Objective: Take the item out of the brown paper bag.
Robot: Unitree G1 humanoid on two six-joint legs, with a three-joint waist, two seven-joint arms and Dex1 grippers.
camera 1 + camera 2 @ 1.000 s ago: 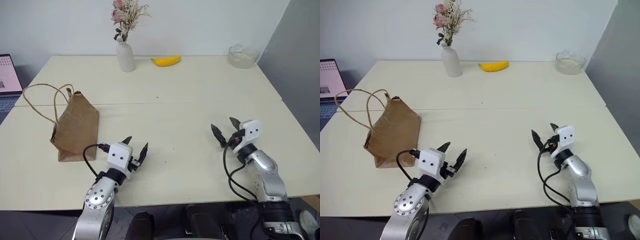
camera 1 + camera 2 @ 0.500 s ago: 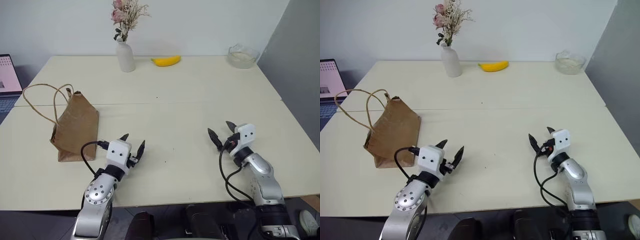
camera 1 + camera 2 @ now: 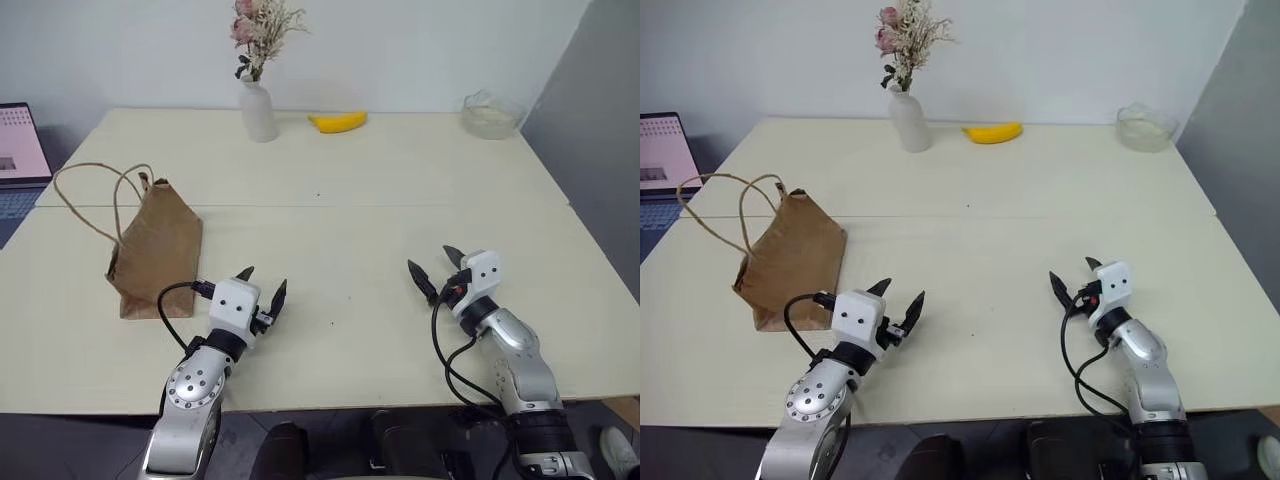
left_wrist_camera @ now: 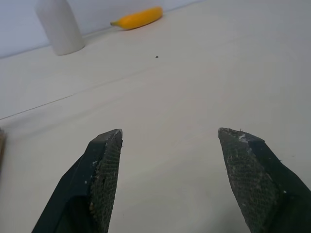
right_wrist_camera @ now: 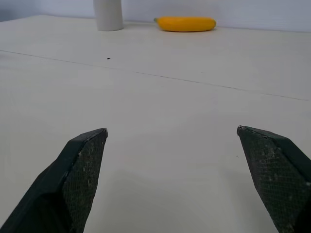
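Note:
The brown paper bag's top (image 3: 136, 222) is pressed together between separate loop handles (image 3: 117, 192). The bag's opening will spread wide when I pull the handles apart.
The brown paper bag (image 3: 155, 250) stands creased on the left part of the table, its two thin loop handles (image 3: 95, 195) reaching toward the far left. The item is hidden from view. My left gripper (image 3: 264, 280) hovers low over the table just right of the bag's near corner, apart from it, open and empty (image 4: 170, 133). My right gripper (image 3: 430, 260) is on the right side of the table, far from the bag, open wide with nothing between its fingers (image 5: 172, 131).
At the table's (image 3: 350, 200) far edge stand a white vase of dried flowers (image 3: 258, 110), a yellow banana (image 3: 338, 121) and a glass bowl (image 3: 490, 113). A laptop (image 3: 20, 150) sits off the far left corner.
The whole picture has shifted slightly. Both grippers stay open and about where they were; the bag has not moved.

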